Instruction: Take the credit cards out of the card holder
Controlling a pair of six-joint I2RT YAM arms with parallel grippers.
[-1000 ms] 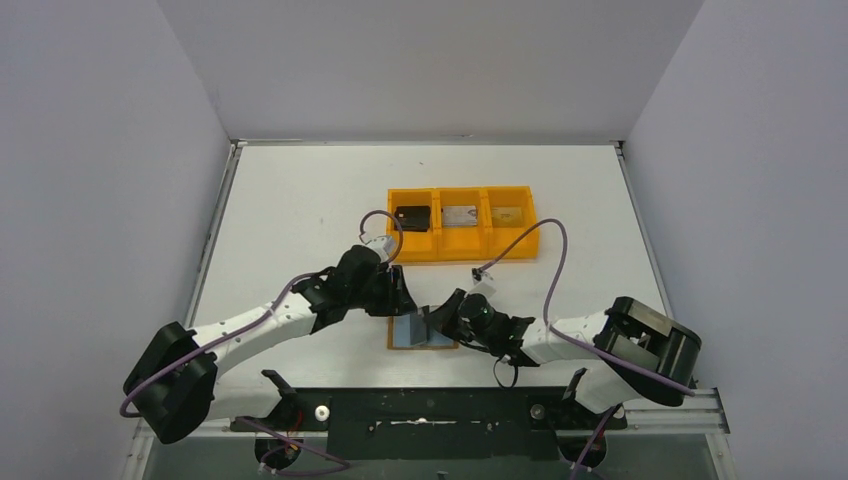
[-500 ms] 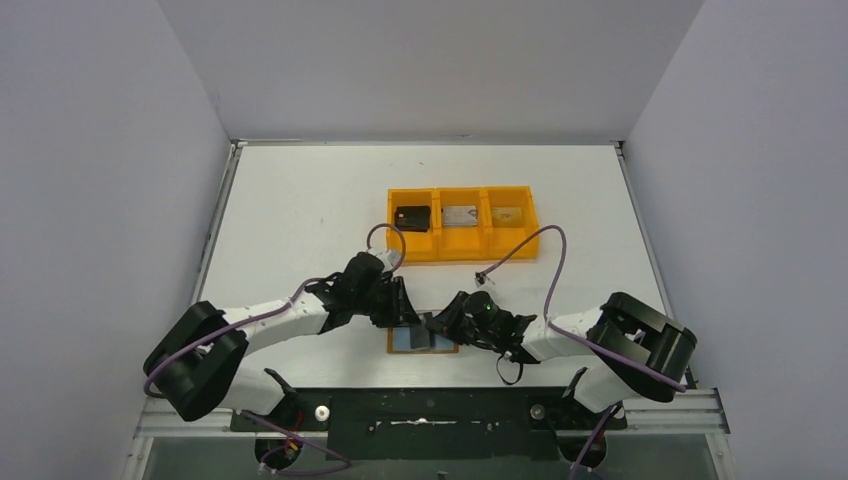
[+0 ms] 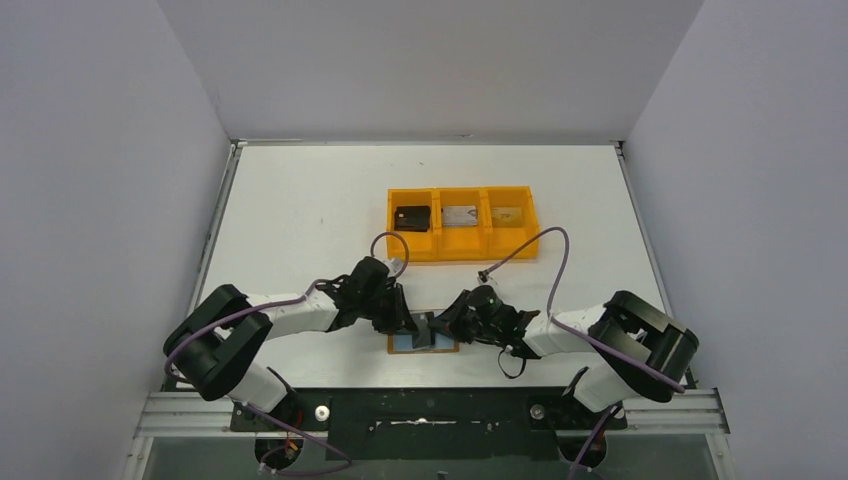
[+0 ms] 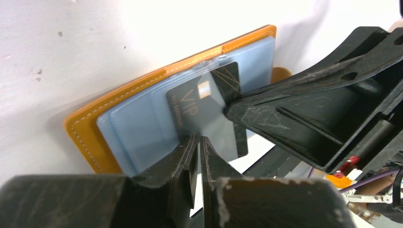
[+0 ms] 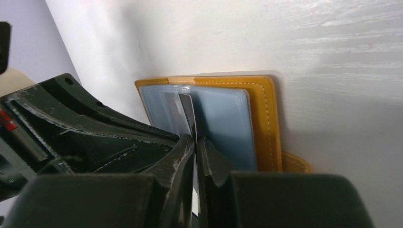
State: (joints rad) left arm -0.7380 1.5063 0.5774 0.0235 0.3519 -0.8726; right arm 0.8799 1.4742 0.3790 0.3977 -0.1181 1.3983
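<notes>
I should keep my left gripper closed on the blue-grey pocket (image 4: 138,126) first, because the VIP card (image 4: 190,111) in my right gripper is still partly inside it. My right gripper will then pull the card out and carry it to the yellow box.
The wallet (image 3: 400,343), tan-orange with blue-grey pockets, lies open near the table's front edge, between both arms. A dark credit card (image 4: 202,102) marked VIP stands up out of its middle inside a clear sleeve. My left gripper (image 4: 199,142) is shut at the face of the VIP card. My right gripper (image 5: 195,140) comes from the other side and is shut on the VIP card. In the top view both grippers, left (image 3: 412,322) and right (image 3: 440,322), meet over the wallet.
An orange three-compartment tray (image 3: 462,256) stands behind the wallet with a dark card (image 3: 412,217), a silvery card (image 3: 459,216) and a third card (image 3: 506,214) in it. The table's front rail (image 3: 430,410) runs just in front of the wallet. Purple cables loop above both wrists.
My left gripper has come down and right onto the wallet's middle, its shut jaws at the sleeved VIP card. The right gripper has shifted slightly forward, and the raised card now stands between both grippers.
</notes>
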